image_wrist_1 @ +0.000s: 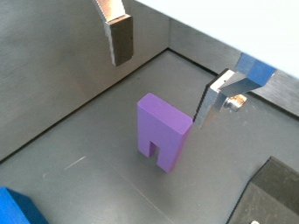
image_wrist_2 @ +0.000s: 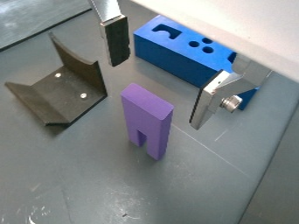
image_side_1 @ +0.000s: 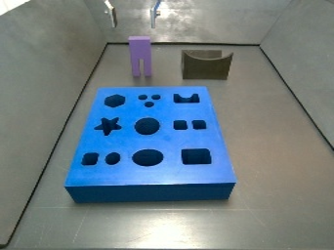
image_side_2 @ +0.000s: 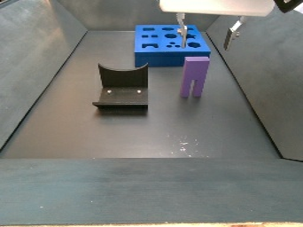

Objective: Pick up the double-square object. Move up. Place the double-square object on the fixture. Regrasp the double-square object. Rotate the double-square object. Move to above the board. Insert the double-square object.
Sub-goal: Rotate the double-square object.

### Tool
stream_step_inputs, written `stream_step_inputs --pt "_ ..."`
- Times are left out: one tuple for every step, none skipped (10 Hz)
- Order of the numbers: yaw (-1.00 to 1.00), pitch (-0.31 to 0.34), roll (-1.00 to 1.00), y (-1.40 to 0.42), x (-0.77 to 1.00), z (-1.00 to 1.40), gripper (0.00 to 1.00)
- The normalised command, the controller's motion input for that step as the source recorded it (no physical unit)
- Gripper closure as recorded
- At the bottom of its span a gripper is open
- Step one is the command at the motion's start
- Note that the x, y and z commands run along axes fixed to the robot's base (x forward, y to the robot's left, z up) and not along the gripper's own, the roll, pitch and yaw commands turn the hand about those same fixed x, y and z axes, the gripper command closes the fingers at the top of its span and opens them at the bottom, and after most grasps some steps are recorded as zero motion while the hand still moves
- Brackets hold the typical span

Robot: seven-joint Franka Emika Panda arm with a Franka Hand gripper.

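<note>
The double-square object (image_side_1: 140, 47) will go partway down when I insert it, and its solid top will stay above the board, because the slot (image_side_1: 140, 68) splits only the object's lower end.
The lavender double-square object (image_wrist_2: 146, 122) stands upright on the grey floor, with a slot in its lower end. It shows in both wrist views (image_wrist_1: 162, 131) and both side views (image_side_1: 140, 54) (image_side_2: 196, 75). My gripper (image_wrist_2: 158, 94) is open and empty, hovering above the object with one finger (image_wrist_2: 117, 44) on each side, clear of it. It also shows in a wrist view (image_wrist_1: 159, 92) and at the top of a side view (image_side_1: 133, 12). The dark fixture (image_wrist_2: 59, 87) (image_side_1: 205, 64) stands beside the object. The blue board (image_side_1: 150, 137) (image_wrist_2: 187, 57) lies flat nearby.
Grey walls enclose the floor on all sides (image_side_1: 78, 78). In a side view the fixture (image_side_2: 120, 89) sits left of the object and the board (image_side_2: 172, 40) lies behind it. A corner of the board shows in a wrist view (image_wrist_1: 14, 210).
</note>
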Motion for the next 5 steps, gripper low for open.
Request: stream_step_inputs --pt "0.00 0.000 0.00 0.00 0.00 -1.00 0.00" --pt "-0.06 -0.011 0.00 0.00 0.01 -1.00 0.00" --pt "-0.06 -0.019 0.00 0.00 0.02 -1.00 0.00" --pt "-0.05 -0.032 0.01 0.01 0.02 -1.00 0.00" --pt "-0.04 -0.037 0.01 0.01 0.02 -0.91 0.00"
